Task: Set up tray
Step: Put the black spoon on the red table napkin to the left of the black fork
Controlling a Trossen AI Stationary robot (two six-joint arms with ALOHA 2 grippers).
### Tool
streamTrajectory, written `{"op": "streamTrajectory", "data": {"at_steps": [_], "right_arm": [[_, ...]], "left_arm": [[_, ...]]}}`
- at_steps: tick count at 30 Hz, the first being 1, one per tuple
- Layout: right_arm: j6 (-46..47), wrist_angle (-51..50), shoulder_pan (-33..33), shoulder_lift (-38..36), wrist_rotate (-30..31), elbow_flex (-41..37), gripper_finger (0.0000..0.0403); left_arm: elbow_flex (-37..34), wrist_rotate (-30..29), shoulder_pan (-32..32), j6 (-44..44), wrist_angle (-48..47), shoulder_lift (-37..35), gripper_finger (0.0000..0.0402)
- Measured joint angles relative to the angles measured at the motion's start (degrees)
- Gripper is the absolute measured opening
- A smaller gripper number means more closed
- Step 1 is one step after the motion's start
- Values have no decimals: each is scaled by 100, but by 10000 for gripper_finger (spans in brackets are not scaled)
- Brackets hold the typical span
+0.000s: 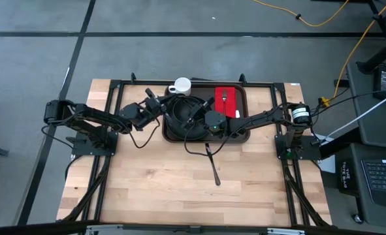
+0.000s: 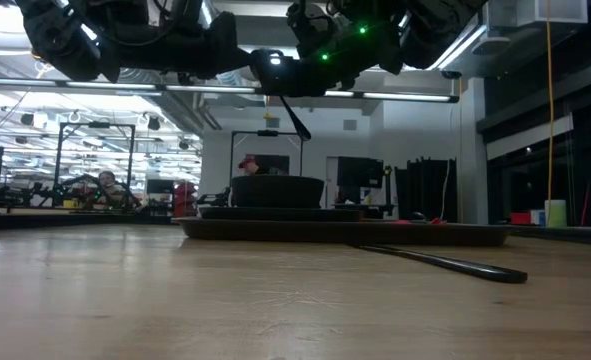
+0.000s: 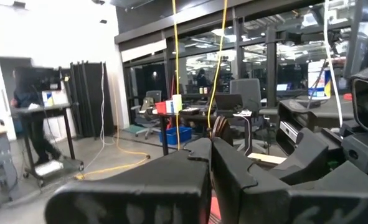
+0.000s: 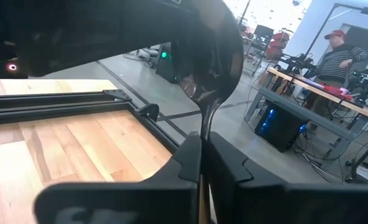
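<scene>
The bowl of my right gripper's spoon (image 4: pixel 218 59) is pinched in my left gripper, so my left gripper should open and move away before the spoon goes to the red napkin (image 1: pixel 225 101).
The dark brown tray (image 1: pixel 240 136) lies at the table's far middle. On it are a round black plate (image 1: pixel 179 112) and a red napkin (image 1: pixel 230 104) with a fork (image 1: pixel 224 98) on top. My right gripper (image 4: pixel 202 138), level above the plate (image 2: pixel 278 190), is shut on a dark shiny spoon (image 4: pixel 212 68). My left gripper (image 3: pixel 210 144) hovers shut by the tray's left end (image 1: pixel 161 104), and the spoon's bowl shows between its fingers. My right gripper pinches the spoon's handle (image 4: pixel 202 127), just below the bowl, between its two fingers. The fingers come level from the table's right side. The bowl stands out past the fingertips into my left gripper's, and the handle's free end (image 2: pixel 297 118) slants down beneath, clear of plate and tray.
A white mug (image 1: pixel 181 85) stands in the tray's far left corner. A dark knife (image 1: pixel 212 163) lies on the bare wood in front of the tray (image 2: pixel 445 262). The near half of the table is bare wood. People stand in the room beyond.
</scene>
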Motion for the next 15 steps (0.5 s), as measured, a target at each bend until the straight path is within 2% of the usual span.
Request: {"op": "streamTrajectory", "data": {"at_steps": [8, 15], "right_arm": [[2, -4, 0, 0, -76, 0, 14], [-4, -26, 6, 0, -160, 0, 17]], "left_arm": [[0, 217, 4, 480, -9, -11, 7], [0, 237, -112, 384, -107, -11, 51]]}}
